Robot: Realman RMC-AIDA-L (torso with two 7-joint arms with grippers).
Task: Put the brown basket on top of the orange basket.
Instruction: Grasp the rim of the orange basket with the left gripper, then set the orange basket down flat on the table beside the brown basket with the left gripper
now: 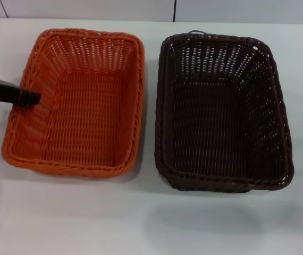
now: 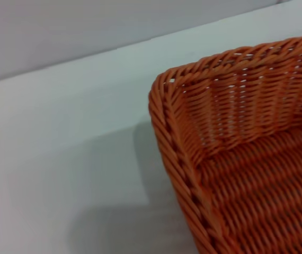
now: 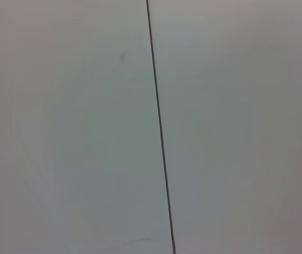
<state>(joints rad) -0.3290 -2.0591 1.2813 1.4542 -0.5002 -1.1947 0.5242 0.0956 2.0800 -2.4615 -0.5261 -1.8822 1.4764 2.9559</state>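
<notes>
My right gripper is yet to reach for the brown basket (image 1: 215,119). The orange basket stands lengthwise (image 1: 85,117) alongside it, so my left gripper should first turn the orange basket crosswise.
The orange basket (image 1: 77,103) sits on the left of the white table, upright and empty. The brown basket (image 1: 220,109) sits beside it on the right, also upright and empty, with a narrow gap between them. My left gripper (image 1: 29,99) comes in from the left edge and hangs over the orange basket's left rim. The left wrist view shows a corner of the orange basket (image 2: 236,159) close up. My right gripper does not show in any view.
The white table (image 1: 151,223) runs wide in front of both baskets. A pale wall with a seam (image 1: 174,9) stands behind the table. The right wrist view shows only a plain white surface with a thin dark seam (image 3: 159,127).
</notes>
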